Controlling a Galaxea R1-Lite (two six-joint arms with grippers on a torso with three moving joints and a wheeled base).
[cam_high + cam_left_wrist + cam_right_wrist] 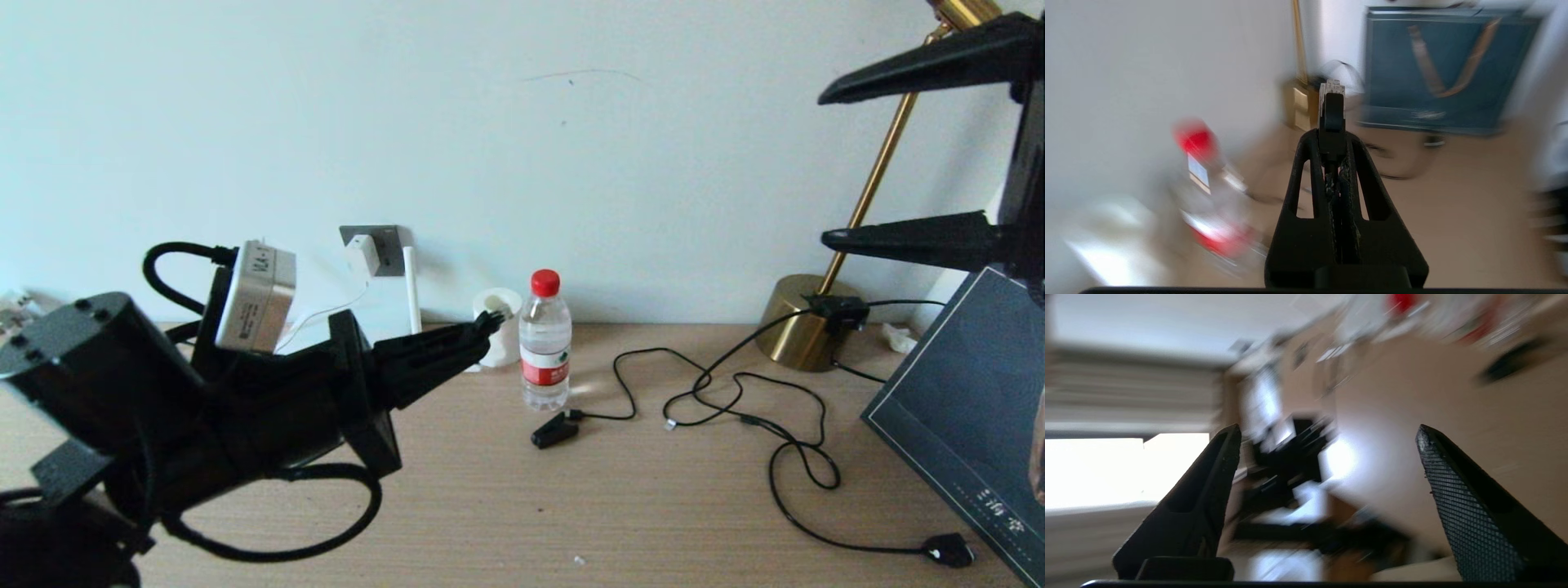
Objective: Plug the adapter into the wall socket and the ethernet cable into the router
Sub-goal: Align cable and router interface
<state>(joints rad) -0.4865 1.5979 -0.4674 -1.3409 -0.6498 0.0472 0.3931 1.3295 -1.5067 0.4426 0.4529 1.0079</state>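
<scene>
The clear plug tip (1332, 87) in the robot's left gripper faces away from the router, so the robot should raise the plug to its open right gripper (833, 168) and pass it over.
The white adapter (362, 254) sits in the dark grey wall socket (393, 245), and its thin white cord runs down to the left. Just right of the socket stands one white antenna of the router (411, 290); my left arm hides the router's body. My left gripper (488, 323) (1331, 136) hovers over the table near the wall, shut on the ethernet cable's black boot (1333, 114). The cable's clear plug tip (1331, 87) sticks out past the fingertips. My right gripper (824, 167) (1327, 433) hangs high at the right, open, with nothing between its fingers.
A water bottle (545, 343) with a red cap and a white roll (504, 320) stand just beyond the left fingertips. Loose black cords (735, 392) sprawl over the wooden table, with a clip-like plug (555, 430) and a flat plug (947, 549). A brass lamp (804, 331) and a dark blue gift bag (963, 408) stand at the right.
</scene>
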